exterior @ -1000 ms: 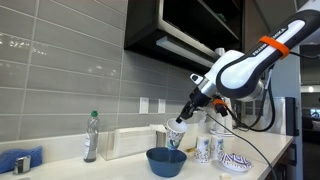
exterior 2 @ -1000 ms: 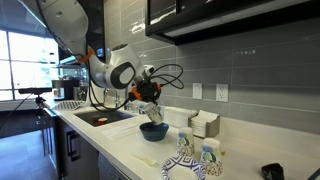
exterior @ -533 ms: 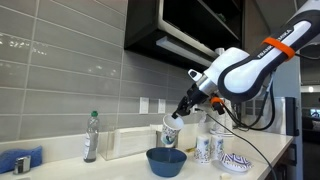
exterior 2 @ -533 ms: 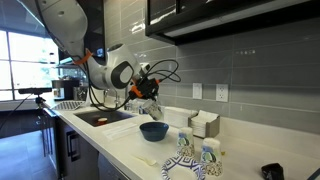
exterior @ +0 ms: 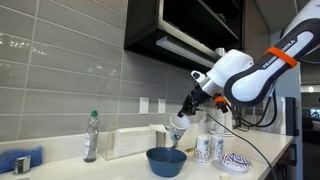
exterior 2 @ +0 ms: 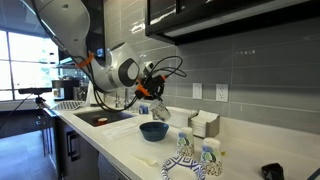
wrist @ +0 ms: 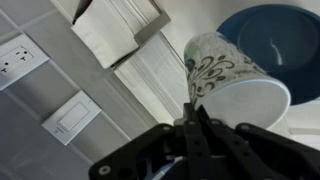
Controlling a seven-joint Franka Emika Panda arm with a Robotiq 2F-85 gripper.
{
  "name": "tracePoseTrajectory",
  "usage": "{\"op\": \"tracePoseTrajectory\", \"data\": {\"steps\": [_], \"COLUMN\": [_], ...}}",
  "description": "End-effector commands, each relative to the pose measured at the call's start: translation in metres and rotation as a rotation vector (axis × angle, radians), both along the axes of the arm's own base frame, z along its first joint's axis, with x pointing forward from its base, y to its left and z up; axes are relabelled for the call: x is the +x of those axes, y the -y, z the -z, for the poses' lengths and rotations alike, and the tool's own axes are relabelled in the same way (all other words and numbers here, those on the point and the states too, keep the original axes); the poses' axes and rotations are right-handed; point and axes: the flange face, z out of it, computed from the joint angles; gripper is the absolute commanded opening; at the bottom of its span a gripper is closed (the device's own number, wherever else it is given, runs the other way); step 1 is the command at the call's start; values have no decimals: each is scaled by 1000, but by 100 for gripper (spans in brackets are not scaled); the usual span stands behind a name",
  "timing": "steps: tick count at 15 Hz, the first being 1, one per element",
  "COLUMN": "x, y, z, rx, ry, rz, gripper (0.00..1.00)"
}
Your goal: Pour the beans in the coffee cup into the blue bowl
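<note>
The coffee cup's opening (wrist: 250,104) still points up towards the robot's gripper, so the robot should swing its wrist lower and more level to tip the coffee cup's opening over the blue bowl (exterior: 166,160).
My gripper (exterior: 183,111) is shut on the coffee cup (exterior: 178,124), a white cup with a blue-teal pattern, and holds it tilted in the air above the blue bowl (exterior: 166,160). In the wrist view the cup (wrist: 232,85) lies on its side with its mouth towards my gripper, and my black fingers (wrist: 197,125) pinch its rim. In an exterior view the gripper (exterior 2: 155,88) holds the cup (exterior 2: 158,92) over the bowl (exterior 2: 153,131) on the white counter. No beans can be made out.
Two patterned cups (exterior: 211,148) and a low patterned dish (exterior: 236,163) stand beside the bowl. A plastic bottle (exterior: 91,137) and a white napkin holder (exterior: 130,141) stand by the tiled wall. A sink (exterior 2: 100,117) lies behind the bowl. Wall sockets (wrist: 20,62) show close by.
The gripper has lifted the cup higher above the bowl and turned it a little, while the bowl and other items have stayed put.
</note>
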Motion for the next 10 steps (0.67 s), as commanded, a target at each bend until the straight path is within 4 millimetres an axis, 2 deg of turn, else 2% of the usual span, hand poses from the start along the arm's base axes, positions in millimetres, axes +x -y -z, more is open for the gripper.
{"op": "tracePoseTrajectory", "data": {"steps": [1,5,10], "x": [-4,-13,-24], "y": [7,-19,-57], "z": [-17,-27,-22], "rx": [-87,-128,-188], "ry": [22,38,31], "rz": [7,14,49], "gripper": [1,1,1]}}
